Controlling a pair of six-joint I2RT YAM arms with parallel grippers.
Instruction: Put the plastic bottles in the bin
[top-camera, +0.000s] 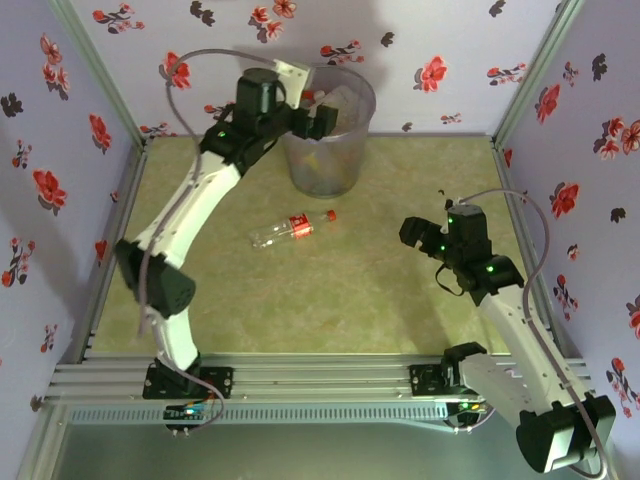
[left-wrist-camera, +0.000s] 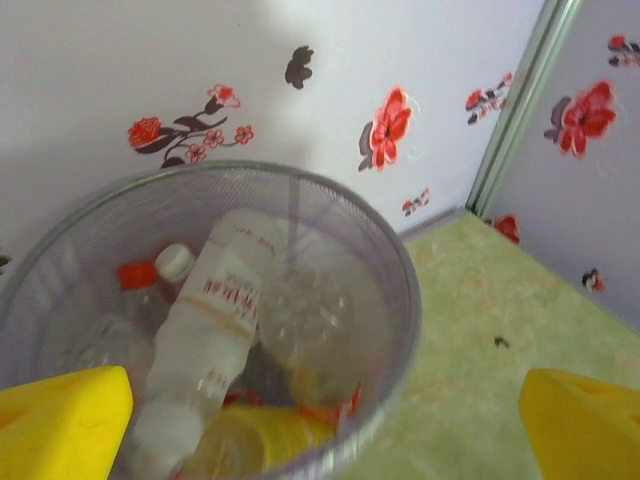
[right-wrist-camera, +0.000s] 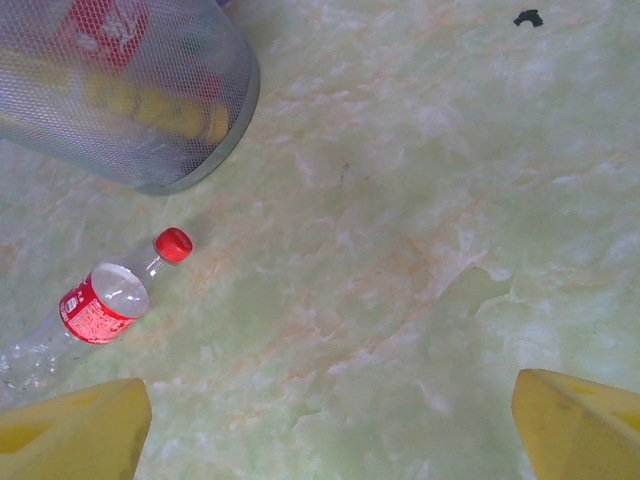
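Observation:
The red-label bottle lies free with its cap (top-camera: 332, 215) nearest the bin, so my open left gripper should move back from the bin and down until its fingers are around the bottle's clear end (top-camera: 267, 237).
One clear plastic bottle (top-camera: 290, 228) with a red label and red cap lies on its side on the table in front of the bin (top-camera: 345, 165); it is also at the lower left of the right wrist view (right-wrist-camera: 95, 305). The grey see-through bin (left-wrist-camera: 400, 270) holds several bottles: a big clear one with red print (left-wrist-camera: 210, 320), a red-capped one (left-wrist-camera: 135, 275) and a yellow one (left-wrist-camera: 260, 430). My left gripper (top-camera: 315, 115) (left-wrist-camera: 320, 430) hangs open over the bin's mouth, nothing between its fingers. My right gripper (top-camera: 415, 235) (right-wrist-camera: 325, 430) is open above bare table, right of the lying bottle.
Flowered walls and metal corner posts (top-camera: 520, 90) close in the table on three sides. The bin (right-wrist-camera: 215, 140) stands at the back middle, close to the rear wall. Bare green tabletop (top-camera: 330, 300) lies between the two arms.

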